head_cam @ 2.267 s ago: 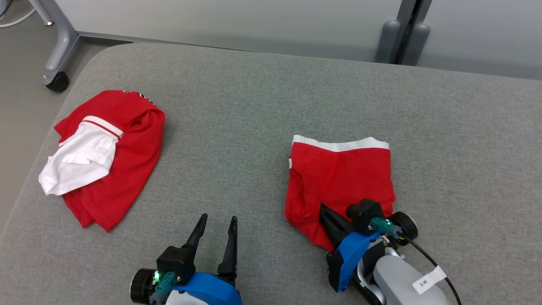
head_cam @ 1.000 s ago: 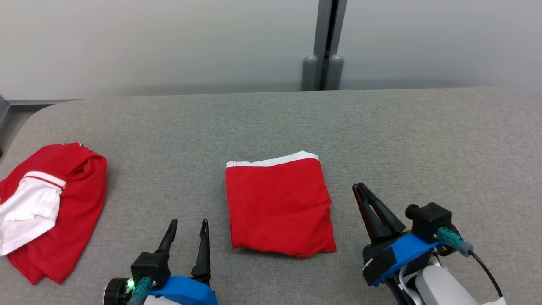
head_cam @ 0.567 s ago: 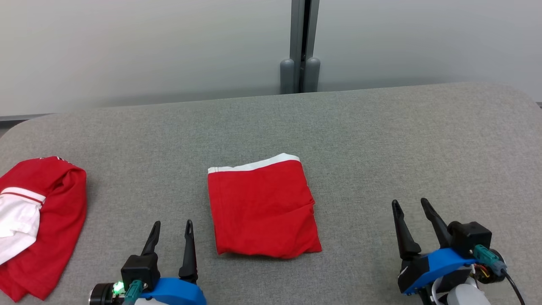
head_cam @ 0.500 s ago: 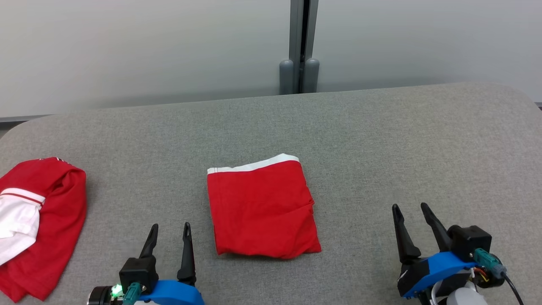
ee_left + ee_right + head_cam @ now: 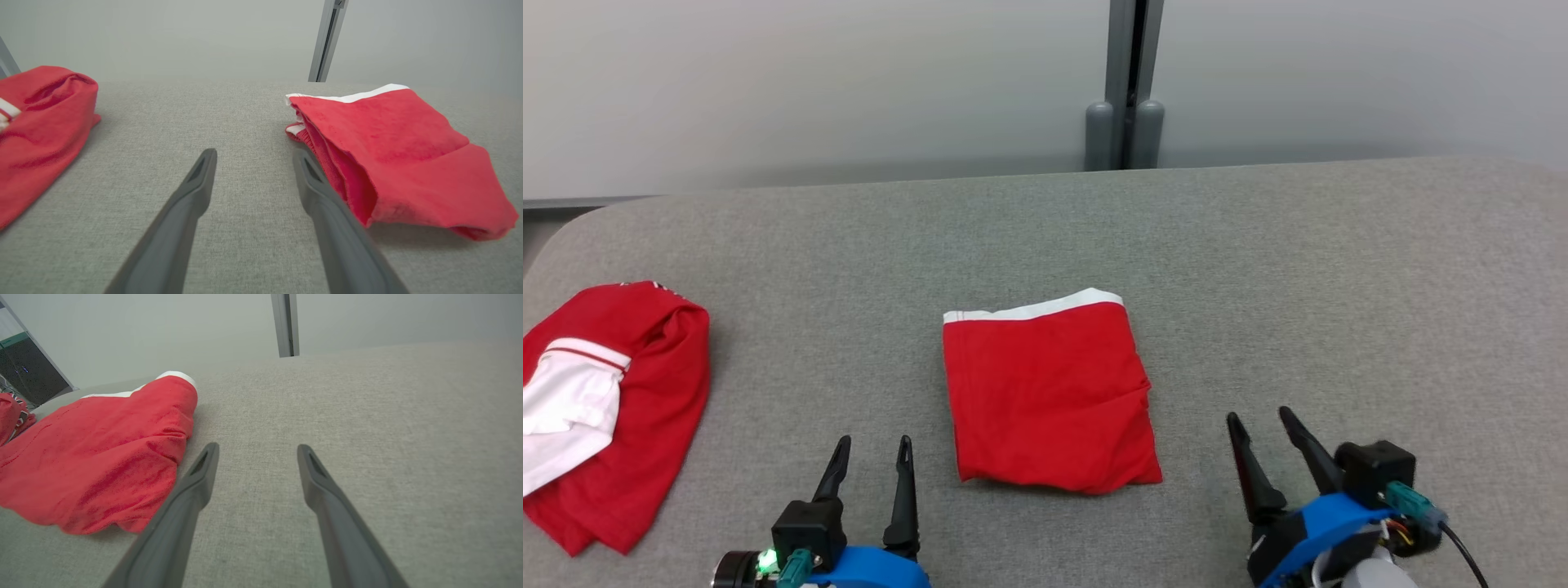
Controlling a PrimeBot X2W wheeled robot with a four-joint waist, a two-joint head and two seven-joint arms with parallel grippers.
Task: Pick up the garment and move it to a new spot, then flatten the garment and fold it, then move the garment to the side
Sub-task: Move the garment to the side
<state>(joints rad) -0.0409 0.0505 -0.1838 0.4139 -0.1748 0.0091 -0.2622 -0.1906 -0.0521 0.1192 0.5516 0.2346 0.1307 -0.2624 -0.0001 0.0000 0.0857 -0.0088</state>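
The garment's edge (image 5: 1145, 397) is round and creased over, so when I pull, the garment will slide along and stay folded, with a lower layer trailing out.
The garment (image 5: 1045, 400), red shorts with a white waistband, lies folded into a neat rectangle in the middle of the grey table (image 5: 1258, 269). My left gripper (image 5: 874, 443) rests open at the lower left, a little left of the fold's near corner, nothing between its fingers. At the lower right, my right gripper (image 5: 1262, 415) stands open and empty, apart from the fold. In the left wrist view the garment (image 5: 392, 155) lies right of my left gripper (image 5: 253, 153). In the right wrist view the garment (image 5: 102, 453) lies left of my right gripper (image 5: 257, 447).
A crumpled red and white shirt (image 5: 613, 400) lies at the table's left edge, also in the left wrist view as the shirt (image 5: 36, 126). Behind the table stands a pale wall with a grey vertical post (image 5: 1125, 82). Bare grey cloth stretches to the right.
My right gripper let go of the folded garment, opened and drew back to the lower right. The head camera swung, shifting the whole picture. The left gripper stayed open.
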